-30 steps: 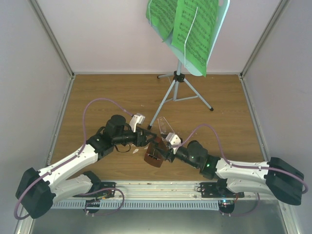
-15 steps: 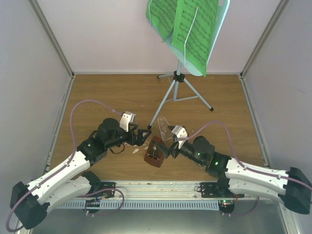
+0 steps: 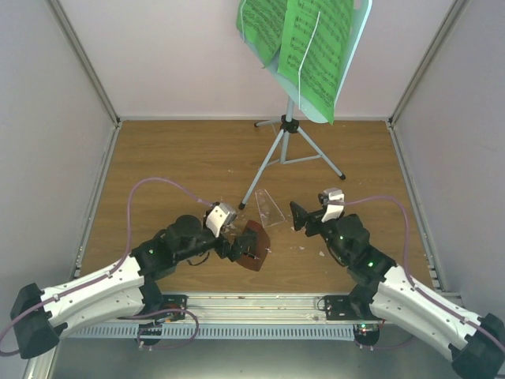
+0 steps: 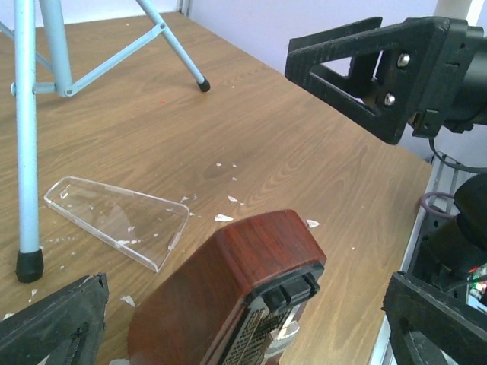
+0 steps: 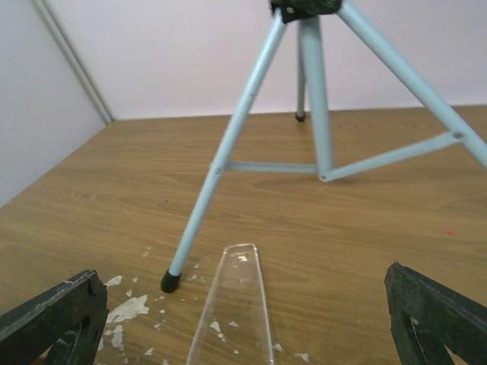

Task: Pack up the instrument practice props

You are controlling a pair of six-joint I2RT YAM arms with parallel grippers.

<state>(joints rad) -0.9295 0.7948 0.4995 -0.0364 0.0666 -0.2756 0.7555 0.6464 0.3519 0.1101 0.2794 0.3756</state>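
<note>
I should take the metronome body point(image 3: 257, 246) by its side point(image 4: 190, 296) with my left gripper and turn it straight before the clear cover goes on, because it lies at a slant.
The pale blue music stand point(image 3: 319, 59) with green sheet-music pages point(image 3: 304, 39) stands at the back on pale blue tripod legs point(image 3: 286, 146). The reddish-brown metronome body point(image 3: 254, 246) lies on the wooden table. My left gripper point(image 3: 236, 245) is open, and the metronome point(image 4: 228, 289) sits between its spread fingers point(image 4: 53, 323) with gaps on both sides. The metronome's clear cover point(image 3: 270, 207) lies apart, beside a tripod foot. My right gripper point(image 3: 298, 216) is open and empty, pointing at the clear cover point(image 5: 232, 312).
Small white crumbs point(image 4: 222, 218) are scattered on the wood around the cover and the tripod foot point(image 5: 172, 281). White walls close the table at the back and sides. A metal rail point(image 3: 252, 304) runs along the near edge between the arm bases.
My right gripper has let go of the metronome and pulled back to the right. My left gripper has moved nearer and now straddles the metronome. The stand has not moved.
</note>
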